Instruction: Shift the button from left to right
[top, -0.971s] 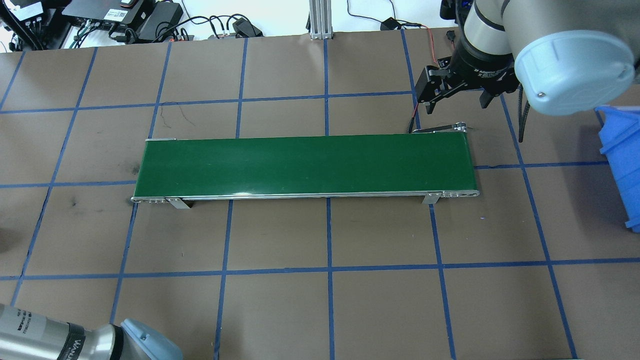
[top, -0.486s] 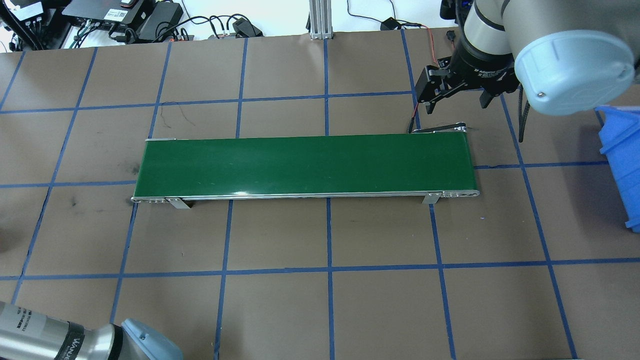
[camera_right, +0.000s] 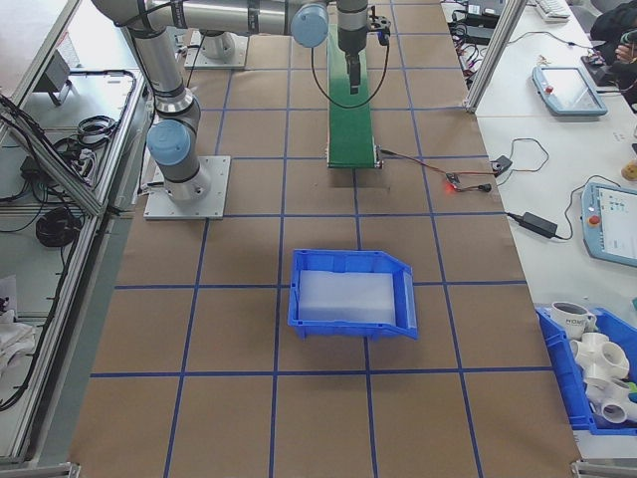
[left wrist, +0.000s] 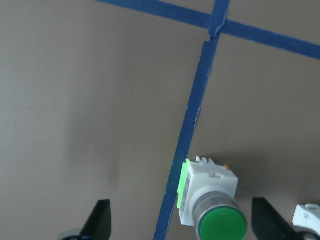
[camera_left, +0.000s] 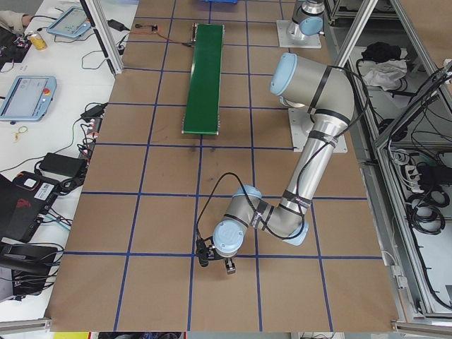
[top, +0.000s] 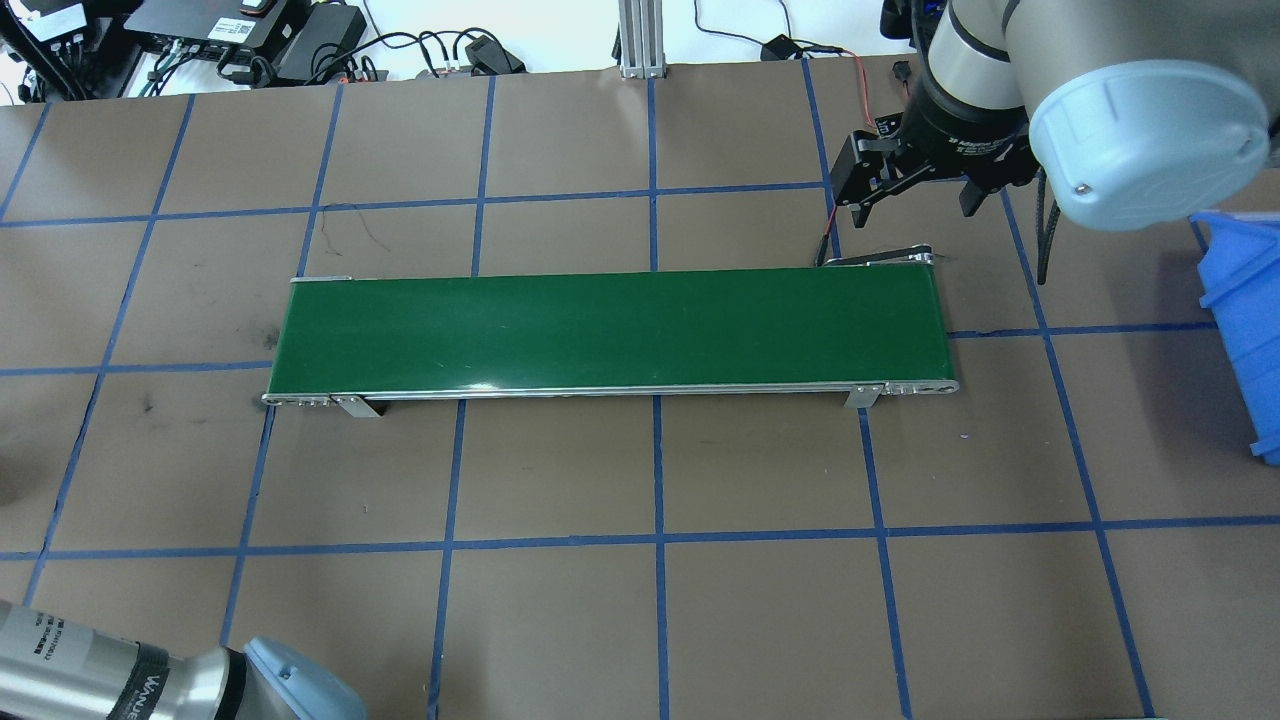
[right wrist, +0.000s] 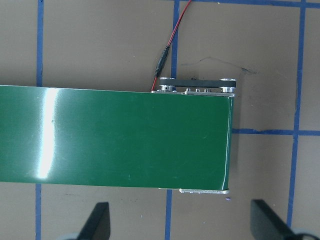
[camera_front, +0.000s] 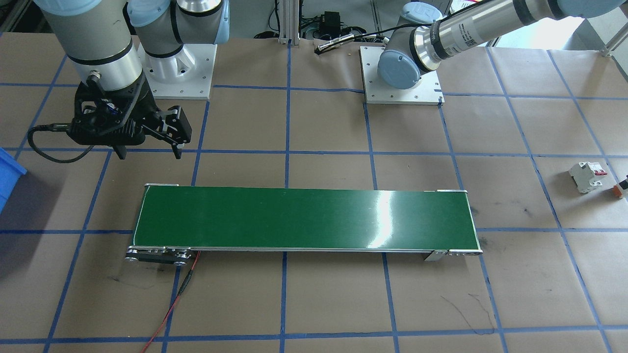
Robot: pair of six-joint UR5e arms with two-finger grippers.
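Note:
A red wire (camera_front: 196, 262) is running to the motor end of the green belt, so the button (left wrist: 210, 202) will move along upright when I put it on the belt.
The button (left wrist: 209, 200), with a round green cap on a white boxy body, stands on the brown paper beside a blue tape line in the left wrist view. My left gripper (left wrist: 184, 222) hangs over it, open, and the button sits between the two fingers, nearer the right-hand one, touching neither. In the exterior left view the left gripper (camera_left: 215, 260) points down, low over the near end of the table. My right gripper (top: 915, 203) is open and holds nothing. It hovers high above the right end of the green belt (top: 610, 330).
A white block with a red switch (camera_front: 586, 176) stands near the button, and its edge (left wrist: 307, 217) shows in the left wrist view. A blue bin (top: 1245, 320) sits at the table's right end. A red wire (camera_front: 171, 304) runs from the belt's motor end.
The left arm's link at the lower left edge has shifted very slightly. The right arm and the belt stand as before.

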